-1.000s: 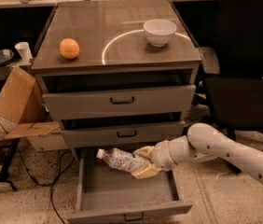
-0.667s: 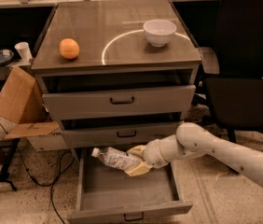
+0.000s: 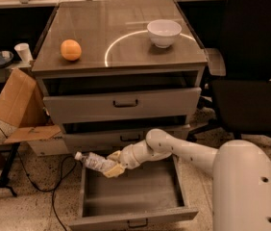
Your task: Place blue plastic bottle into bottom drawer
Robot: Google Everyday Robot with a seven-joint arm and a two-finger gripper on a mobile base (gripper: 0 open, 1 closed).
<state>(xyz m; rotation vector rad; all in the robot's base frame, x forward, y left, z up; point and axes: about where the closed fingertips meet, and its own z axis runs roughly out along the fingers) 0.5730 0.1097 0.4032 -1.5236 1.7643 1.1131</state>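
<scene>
I go on moving my gripper inward and down and let go near the drawer's bottom (image 3: 132,192), because the bottom drawer is wide open and empty below the plastic bottle (image 3: 95,161).
The plastic bottle (image 3: 95,161) is a clear crinkled bottle with a white cap. It lies horizontal in the air, cap to the left, over the back left part of the bottom drawer (image 3: 131,189). My gripper (image 3: 115,162) is shut on the bottle's base end, its pale fingers (image 3: 114,170) above and below it. The white arm reaches in from the lower right. The bottom drawer is pulled wide open, with a plain grey interior and a dark handle on its front.
The top drawer (image 3: 124,103) is pulled partly open above. An orange (image 3: 71,49) and a white bowl (image 3: 164,32) sit on the cabinet top. A cardboard box (image 3: 18,102) and cables lie left. A black office chair (image 3: 251,76) stands right.
The gripper has carried the bottle leftward and down over the open bottom drawer. The arm has stretched further left.
</scene>
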